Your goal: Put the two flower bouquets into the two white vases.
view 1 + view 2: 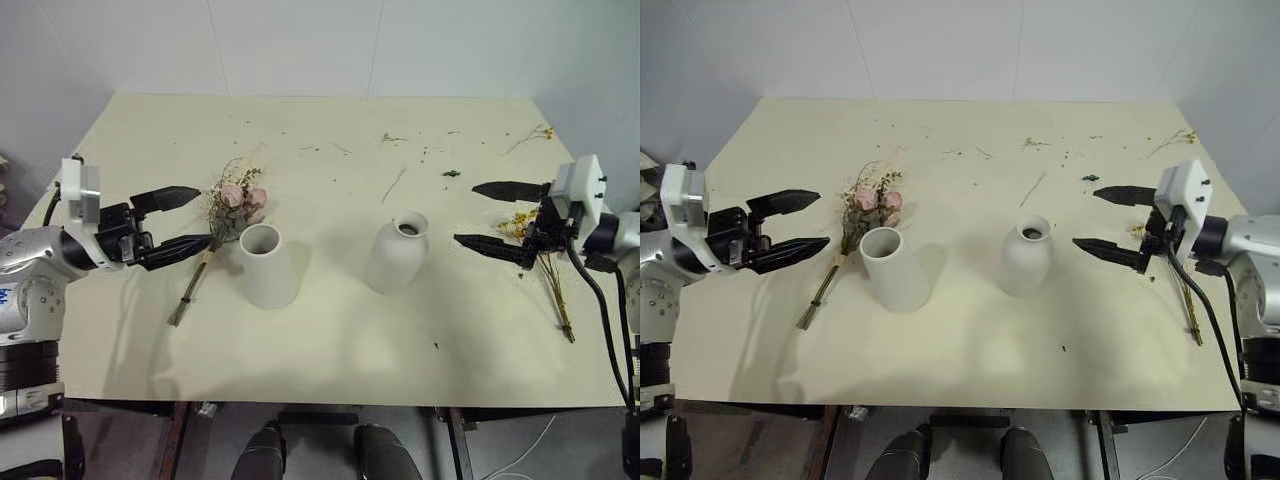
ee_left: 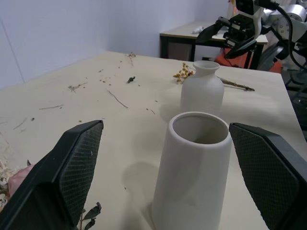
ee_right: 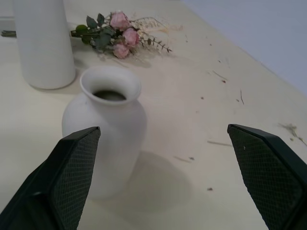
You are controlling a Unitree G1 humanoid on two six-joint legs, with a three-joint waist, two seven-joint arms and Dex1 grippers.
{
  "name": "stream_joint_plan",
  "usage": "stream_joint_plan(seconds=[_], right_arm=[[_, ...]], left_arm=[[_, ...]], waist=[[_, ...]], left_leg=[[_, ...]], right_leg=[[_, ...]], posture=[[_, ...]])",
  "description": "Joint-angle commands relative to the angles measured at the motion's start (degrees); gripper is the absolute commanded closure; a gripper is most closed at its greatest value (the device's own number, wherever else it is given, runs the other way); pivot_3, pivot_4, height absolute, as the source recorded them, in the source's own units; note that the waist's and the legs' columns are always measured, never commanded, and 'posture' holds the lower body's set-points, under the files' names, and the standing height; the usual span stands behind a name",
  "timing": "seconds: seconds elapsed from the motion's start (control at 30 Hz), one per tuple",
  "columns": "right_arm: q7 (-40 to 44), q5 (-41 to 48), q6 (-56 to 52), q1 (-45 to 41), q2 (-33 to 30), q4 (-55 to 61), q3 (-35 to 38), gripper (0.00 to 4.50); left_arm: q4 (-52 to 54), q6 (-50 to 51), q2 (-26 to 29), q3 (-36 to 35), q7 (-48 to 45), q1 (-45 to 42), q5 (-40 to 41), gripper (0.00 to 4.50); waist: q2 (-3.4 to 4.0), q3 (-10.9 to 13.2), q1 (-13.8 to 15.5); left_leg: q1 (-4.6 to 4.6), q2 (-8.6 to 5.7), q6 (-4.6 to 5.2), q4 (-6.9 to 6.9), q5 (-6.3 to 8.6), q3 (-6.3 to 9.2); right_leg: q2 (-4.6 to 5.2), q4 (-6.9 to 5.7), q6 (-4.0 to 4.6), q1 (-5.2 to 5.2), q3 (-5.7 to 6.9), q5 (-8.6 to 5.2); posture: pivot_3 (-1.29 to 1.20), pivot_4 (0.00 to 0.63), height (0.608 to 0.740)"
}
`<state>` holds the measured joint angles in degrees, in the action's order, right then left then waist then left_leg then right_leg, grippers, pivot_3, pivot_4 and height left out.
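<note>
The yellow-orange bouquet's stems lie lower than my right gripper's open fingers and behind their tips, so I should first back off and lower the gripper, then move in on the stems below the flowers until the fingers are around them.
The rose bouquet lies flat on the table, left of centre, its stems pointing toward the front edge. Right beside it stands the wide-mouthed white vase; the bottle-shaped white vase stands upright to its right. Both vases hold nothing. The yellow-orange bouquet lies near the right edge, partly hidden by my right gripper. That gripper hovers open over it, pointing toward the bottle vase. My left gripper is open too, fingers level just left of the roses, facing the wide vase.
Loose twigs and crumbs are scattered over the far half of the beige table. A small yellow sprig lies at the far right corner. White walls close the back. Another table stands beyond the right side.
</note>
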<state>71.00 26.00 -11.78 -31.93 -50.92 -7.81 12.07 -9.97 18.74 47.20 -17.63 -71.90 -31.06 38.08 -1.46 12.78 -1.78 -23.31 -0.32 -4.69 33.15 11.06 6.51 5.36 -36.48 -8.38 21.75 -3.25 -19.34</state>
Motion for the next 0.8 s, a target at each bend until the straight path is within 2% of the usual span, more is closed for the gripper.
stream_joint_plan(seconds=[0.03, 0.17, 0.27, 0.37, 0.53, 0.63, 0.8], right_arm=[[-1.0, 1.2, -0.2, 1.3, -2.3, 3.2, 3.9, 0.02], [-2.7, 0.1, -0.1, 4.3, -3.2, 2.7, 6.2, 0.02], [-4.3, -2.7, -2.8, 6.4, -7.1, -1.5, 7.0, 0.02], [-5.9, -7.4, -7.6, 5.8, -12.0, -9.9, 3.6, 0.02], [-5.2, -13.4, -13.9, -2.8, -14.8, -25.0, -3.7, 0.02], [-6.7, -18.1, -15.2, -11.5, -13.9, -36.5, -8.1, 0.02], [-4.8, -24.8, -15.7, -20.8, -11.4, -50.4, -14.9, 0.02]], left_arm=[[0.1, -1.1, 0.1, 0.1, -0.5, -3.0, -0.3, 0.0], [-0.1, -1.0, -0.7, 1.1, -0.8, -4.9, -0.3, 0.0], [1.3, 0.8, -0.5, 2.5, -2.4, -6.2, 0.4, 0.0], [2.1, 1.7, -0.2, 3.2, -3.1, -7.4, 0.7, 0.0], [7.1, 4.1, 0.0, 2.4, -2.4, -6.6, 2.3, 0.0], [10.5, 5.4, 0.1, 1.4, -1.3, -5.4, 3.5, 0.0], [15.8, 7.6, 0.0, -0.2, 1.3, -3.5, 5.6, 0.0]], waist=[[0.0, 0.0, 0.1], [0.0, 0.0, 0.2], [0.0, 0.0, 0.1], [0.0, 0.0, 0.1], [0.0, 0.0, -0.6], [0.08, 0.0, -1.4], [0.09, 0.0, -1.6]], left_leg=[[0.0, 0.0, 0.0, 0.01, 0.0, -0.01], [0.01, 0.0, 0.0, 0.04, 0.0, -0.01], [0.01, -0.01, 0.0, 0.08, 0.0, -0.01], [0.0, -0.02, 0.02, 0.12, 0.02, -0.03], [0.03, 0.01, 0.03, 0.14, 0.02, -0.12], [0.07, 0.01, 0.03, 0.14, 0.02, -0.19], [0.05, 0.05, 0.01, 0.09, 0.04, -0.22]], right_leg=[[0.0, -0.01, 0.0, 0.0, -0.01, 0.0], [0.0, -0.01, 0.0, -0.03, 0.0, 0.0], [0.01, -0.03, -0.01, -0.04, -0.01, 0.01], [0.0, -0.03, -0.01, -0.04, -0.02, 0.01], [0.0, -0.02, 0.01, -0.04, -0.09, 0.02], [0.01, -0.02, 0.0, -0.03, -0.16, 0.02], [-0.03, 0.0, -0.01, 0.03, -0.18, 0.0]], posture=[[0.0, 0.15, 0.74], [0.0, 0.15, 0.74], [0.0, 0.15, 0.74], [0.0, 0.15, 0.74], [0.0, 0.15, 0.74], [0.0, 0.15, 0.74], [0.0, 0.15, 0.74]])
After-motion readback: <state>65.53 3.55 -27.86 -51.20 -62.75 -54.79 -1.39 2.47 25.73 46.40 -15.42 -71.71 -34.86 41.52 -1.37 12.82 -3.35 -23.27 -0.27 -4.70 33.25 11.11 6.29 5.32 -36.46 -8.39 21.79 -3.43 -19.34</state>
